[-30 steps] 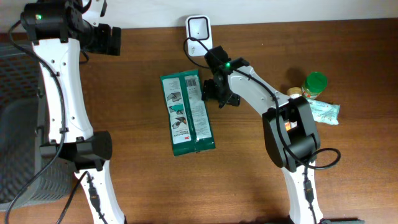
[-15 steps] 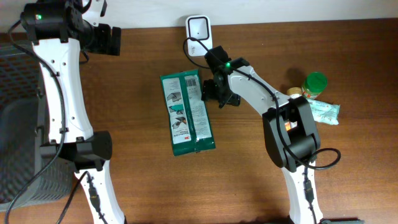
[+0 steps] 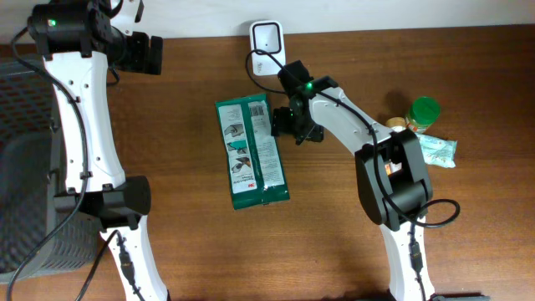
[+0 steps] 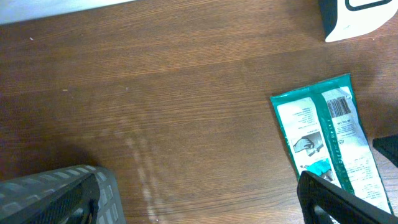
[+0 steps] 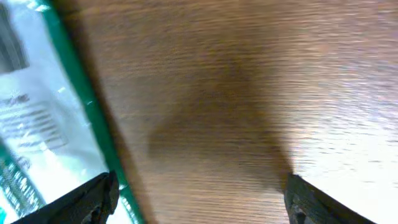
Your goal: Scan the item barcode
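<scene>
Next, I back off and first brace the packet's opposite edge [image 3: 221,121] with my left gripper, because the packet lies flat and its edge [image 3: 273,138] is outside my right gripper's fingers.
The item is a flat green and white packet [image 3: 251,153] lying on the table with its barcode [image 3: 259,109] facing up at the far end. A white scanner [image 3: 266,38] stands at the back edge. My right gripper [image 3: 292,125] hovers low at the packet's right edge, open, with only bare wood between its fingers [image 5: 87,199]. The right wrist view shows the packet [image 5: 37,112] at the left, under the left fingertip. My left gripper [image 3: 146,54] is open at the far left, well away from the packet. The left wrist view shows the packet [image 4: 329,137] and scanner [image 4: 354,15] to the right.
A green-lidded jar [image 3: 424,113] and a small teal packet [image 3: 439,150] lie at the right, beside the right arm. A dark mesh basket [image 3: 25,167] fills the left edge. The right arm's own cable loops near the scanner.
The right arm has shifted very slightly to the right. The packet and the left arm have not moved.
</scene>
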You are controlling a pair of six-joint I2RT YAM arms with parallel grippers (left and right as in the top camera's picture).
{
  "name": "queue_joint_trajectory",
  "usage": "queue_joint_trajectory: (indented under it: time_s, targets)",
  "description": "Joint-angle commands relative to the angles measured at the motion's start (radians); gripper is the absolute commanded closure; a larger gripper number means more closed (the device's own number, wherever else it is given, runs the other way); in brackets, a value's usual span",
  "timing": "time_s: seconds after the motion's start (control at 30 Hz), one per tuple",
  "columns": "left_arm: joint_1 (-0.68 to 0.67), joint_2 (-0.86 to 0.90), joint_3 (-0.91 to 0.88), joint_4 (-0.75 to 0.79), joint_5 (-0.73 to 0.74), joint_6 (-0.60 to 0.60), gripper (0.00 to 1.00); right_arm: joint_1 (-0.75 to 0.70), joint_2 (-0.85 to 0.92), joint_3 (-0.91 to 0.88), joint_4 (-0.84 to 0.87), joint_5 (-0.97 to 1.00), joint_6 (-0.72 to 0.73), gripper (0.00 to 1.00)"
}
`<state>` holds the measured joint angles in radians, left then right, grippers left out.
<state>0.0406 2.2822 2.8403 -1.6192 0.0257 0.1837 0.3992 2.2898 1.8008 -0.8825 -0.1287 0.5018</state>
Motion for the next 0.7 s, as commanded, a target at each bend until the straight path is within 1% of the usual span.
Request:
queue_joint_trajectory:
  time_s: [0.0,0.03,0.1,0.2,0.27,0.4,0.43,0.5,0.53,0.57,0.6,0.63,0.67]
  targets:
    - [0.006,-0.005,0.003,0.001,0.008,0.009,0.01,0.000,-0.073,-0.004,0.013,-0.188,-0.174,0.19]
    - [0.006,-0.005,0.003,0.001,0.008,0.009,0.01,0.005,-0.092,-0.004,0.029,-0.244,-0.213,0.20]
    - [0.006,-0.005,0.003,0.001,0.008,0.009,0.01,0.016,-0.097,-0.004,0.060,-0.287,-0.225,0.20]
    - [0.006,-0.005,0.003,0.002,0.006,0.010,0.01,0.027,-0.089,-0.005,0.072,-0.286,-0.226,0.20]
    - [0.006,-0.005,0.003,0.050,-0.012,0.016,0.01,0.025,-0.089,-0.005,0.071,-0.287,-0.225,0.20]
    - [0.006,-0.005,0.003,0.050,-0.012,0.016,0.01,0.025,-0.089,-0.005,0.056,-0.287,-0.226,0.20]
    - [0.006,-0.005,0.003,0.059,0.025,0.003,0.01,0.025,-0.089,-0.005,0.056,-0.287,-0.233,0.21]
    - [0.006,-0.005,0.003,0.077,0.233,-0.060,0.01,0.020,-0.098,-0.005,0.040,-0.287,-0.233,0.22]
    - [0.006,-0.005,0.003,0.067,0.278,-0.059,0.01,0.010,-0.117,-0.005,0.016,-0.287,-0.233,0.23]
    - [0.006,-0.005,0.003,0.068,0.275,-0.059,0.01,0.002,-0.130,-0.005,0.002,-0.288,-0.233,0.23]
    - [0.006,-0.005,0.003,0.069,0.277,-0.061,0.13,-0.012,-0.151,-0.004,-0.021,-0.300,-0.238,0.23]
    - [0.006,-0.005,0.003,0.066,0.288,-0.067,0.35,-0.024,-0.171,-0.004,-0.039,-0.323,-0.259,0.23]
    - [0.006,-0.005,0.003,0.060,0.310,-0.074,0.63,-0.040,-0.191,-0.004,-0.057,-0.347,-0.270,0.23]
